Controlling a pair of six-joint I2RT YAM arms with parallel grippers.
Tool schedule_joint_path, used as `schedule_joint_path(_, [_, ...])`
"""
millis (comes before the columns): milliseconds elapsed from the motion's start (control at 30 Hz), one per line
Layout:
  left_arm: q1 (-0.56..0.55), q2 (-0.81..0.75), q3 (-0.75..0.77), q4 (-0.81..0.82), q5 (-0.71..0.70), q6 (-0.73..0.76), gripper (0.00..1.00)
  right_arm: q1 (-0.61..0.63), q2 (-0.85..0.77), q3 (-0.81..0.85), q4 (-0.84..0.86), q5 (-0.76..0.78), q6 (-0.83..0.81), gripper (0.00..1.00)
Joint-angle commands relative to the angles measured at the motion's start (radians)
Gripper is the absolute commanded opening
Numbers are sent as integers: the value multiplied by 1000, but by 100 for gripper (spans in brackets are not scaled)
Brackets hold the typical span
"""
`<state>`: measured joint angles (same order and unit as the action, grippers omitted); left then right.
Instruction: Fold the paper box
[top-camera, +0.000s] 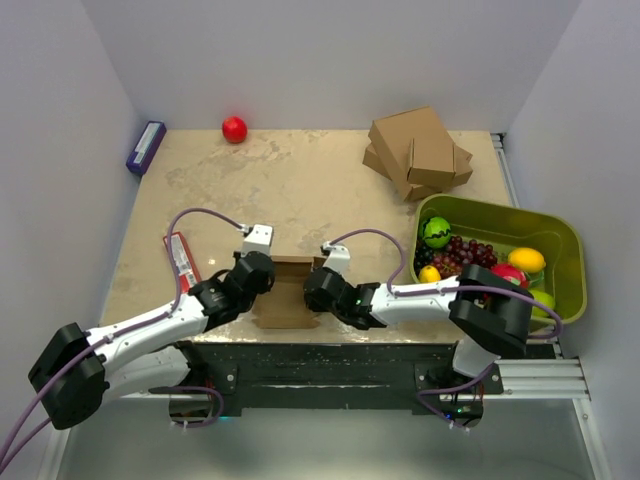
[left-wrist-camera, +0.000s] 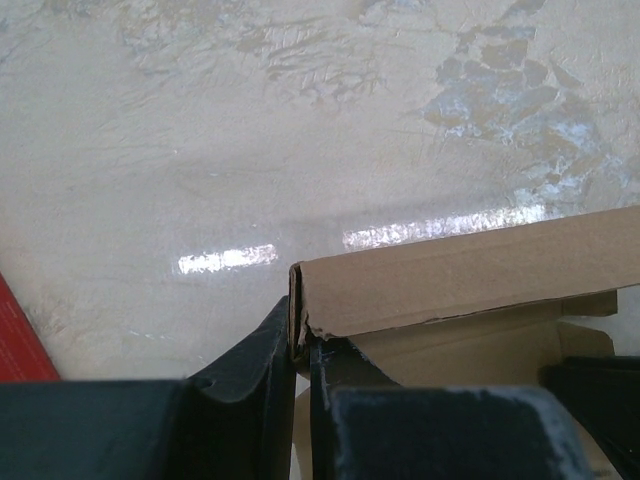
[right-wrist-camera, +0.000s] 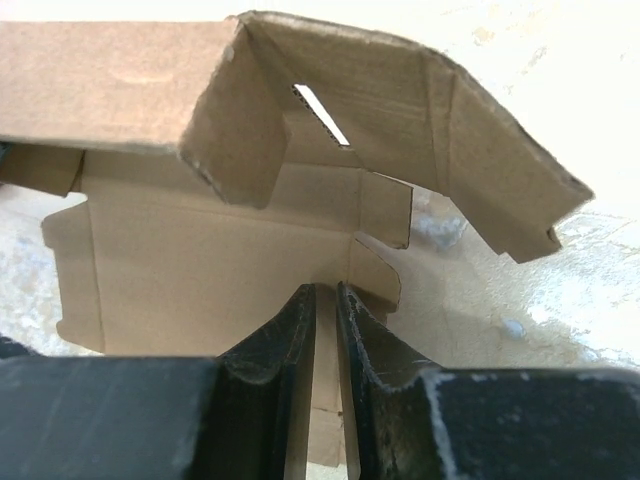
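Note:
I should move my right gripper away from the base's side edge, because the slotted flap spreads away from the raised side's open end (right-wrist-camera: 243, 135). My right gripper should then fold that flap (right-wrist-camera: 400, 110) in.
The paper box (top-camera: 288, 300) is a brown cardboard sheet, partly folded, lying near the table's front edge between my two grippers. My left gripper (top-camera: 272, 278) holds its left side. In the left wrist view this gripper (left-wrist-camera: 302, 335) is shut on the corner of a raised wall of the paper box (left-wrist-camera: 450, 275). My right gripper (top-camera: 316, 285) is at the sheet's right side. In the right wrist view its jaws (right-wrist-camera: 327, 295) stand almost together with a strip of cardboard between them, over the flat base of the paper box (right-wrist-camera: 200, 260). Raised flaps arch above.
A stack of bigger cardboard boxes (top-camera: 420, 152) stands at the back right. A green bin (top-camera: 560, 250) of fruit is on the right. A red ball (top-camera: 234, 129) and a purple box (top-camera: 146, 147) lie at the back left. A red packet (top-camera: 180, 258) lies left of the left arm.

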<state>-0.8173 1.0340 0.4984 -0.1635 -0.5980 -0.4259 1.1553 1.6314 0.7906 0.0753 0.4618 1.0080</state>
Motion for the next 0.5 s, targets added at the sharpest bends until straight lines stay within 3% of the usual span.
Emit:
schedule_joint_path(0, [12, -9, -1, 93, -6, -19, 0, -6, 30, 19, -72, 46, 27, 18])
schedule_joint_path(133, [18, 4, -6, 117, 9, -16, 0, -19, 33, -5, -109, 46, 46, 18])
schedule_joint_path(467, [47, 123, -29, 261, 69, 32, 0, -74, 15, -105, -22, -15, 50, 23])
